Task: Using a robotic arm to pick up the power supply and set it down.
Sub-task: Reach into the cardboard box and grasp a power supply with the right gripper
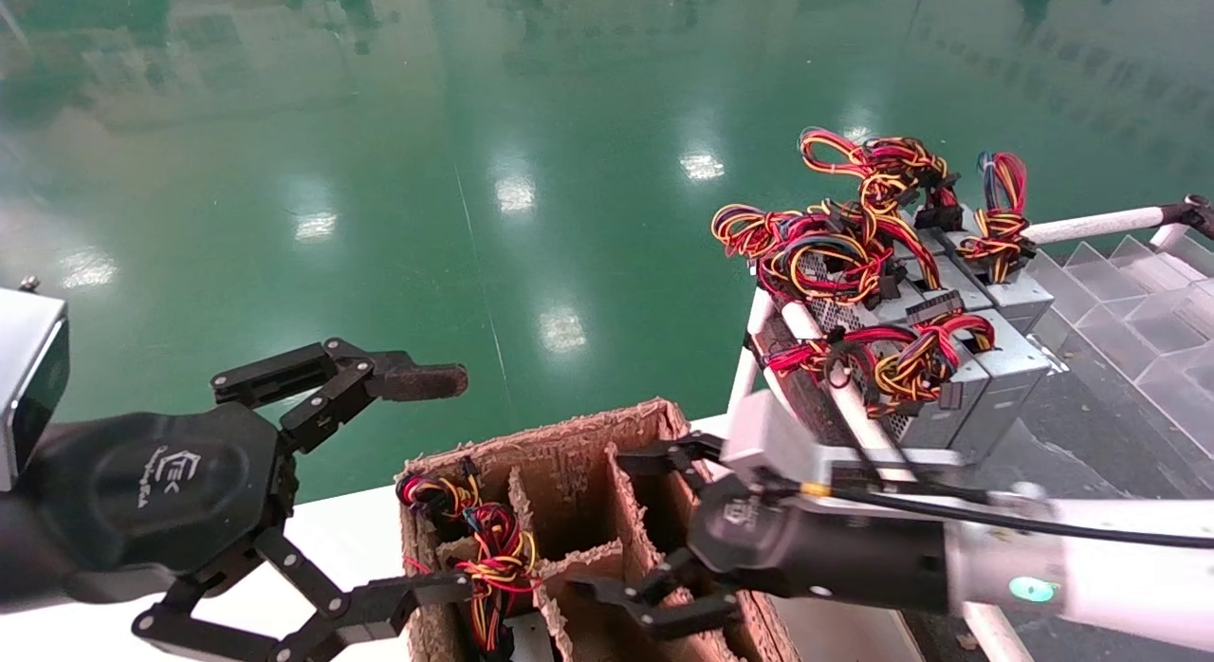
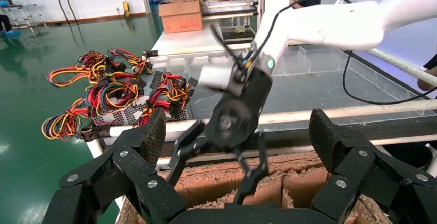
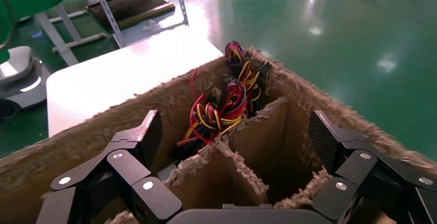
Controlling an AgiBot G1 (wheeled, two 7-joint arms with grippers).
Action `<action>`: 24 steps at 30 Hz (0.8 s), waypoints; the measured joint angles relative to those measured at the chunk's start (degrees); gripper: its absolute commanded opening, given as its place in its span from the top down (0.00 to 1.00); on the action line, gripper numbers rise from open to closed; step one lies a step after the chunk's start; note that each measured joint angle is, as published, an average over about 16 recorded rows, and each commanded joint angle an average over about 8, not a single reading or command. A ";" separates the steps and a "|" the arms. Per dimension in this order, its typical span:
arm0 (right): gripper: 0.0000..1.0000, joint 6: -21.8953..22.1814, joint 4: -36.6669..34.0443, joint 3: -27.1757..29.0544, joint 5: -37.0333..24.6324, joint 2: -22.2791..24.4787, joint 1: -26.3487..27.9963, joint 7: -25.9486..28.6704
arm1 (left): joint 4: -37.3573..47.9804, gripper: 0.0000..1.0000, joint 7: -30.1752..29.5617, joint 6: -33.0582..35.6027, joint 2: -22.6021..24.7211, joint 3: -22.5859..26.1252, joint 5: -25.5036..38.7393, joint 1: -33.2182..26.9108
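My gripper is about to lift the wire bundle (image 1: 498,554), and the power supply should hang tilted below it, because the wires go down to a grey casing in the compartment (image 1: 529,635).
My right gripper (image 1: 635,524) (image 3: 235,136), on the white-grey forearm, is open and holds nothing. It hovers over the middle compartments of the torn cardboard box (image 1: 569,430) (image 3: 77,147). Red, yellow and black wires of a power supply (image 1: 488,548) (image 3: 221,105) stick out of the box's left compartments; its body is mostly hidden. Several more grey power supplies (image 1: 986,377) (image 2: 123,113) with wire bundles lie on the rack to the right. My left gripper (image 1: 455,484) (image 2: 238,136), with the brownish pad, is open beside the box's left side. The left wrist view shows the right gripper (image 2: 211,180) over the box.
The box stands on a white table (image 1: 351,529) (image 3: 118,74). A white-tube rack rail (image 1: 1091,226) and clear plastic dividers (image 1: 1138,302) lie behind the power supplies. A black cable (image 1: 948,505) runs along my right forearm. Green floor lies beyond the table.
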 measured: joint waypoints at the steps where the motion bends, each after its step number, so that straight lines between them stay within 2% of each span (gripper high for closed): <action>1: 0.44 0.35 -0.55 -0.48 -0.60 -0.96 0.20 -0.01 | 0.00 0.00 0.00 0.00 0.00 0.00 0.00 0.00; 5: 0.94 1.32 -2.93 -2.03 -2.37 -4.43 1.05 -0.23 | 0.00 0.00 0.00 0.00 0.00 0.01 -0.01 0.00; 6: 1.00 1.49 -3.53 -2.36 -2.74 -5.21 1.26 -0.33 | 0.00 0.00 0.01 0.00 0.00 0.01 -0.01 0.00; 15: 1.00 2.44 -8.03 -4.85 -5.52 -10.83 2.84 -1.61 | 0.00 0.00 0.01 -0.01 -0.01 0.03 -0.02 -0.01; 24: 1.00 3.25 -10.56 -6.55 -7.71 -13.81 3.35 -2.24 | 0.00 0.00 0.02 -0.02 -0.02 0.04 -0.03 -0.01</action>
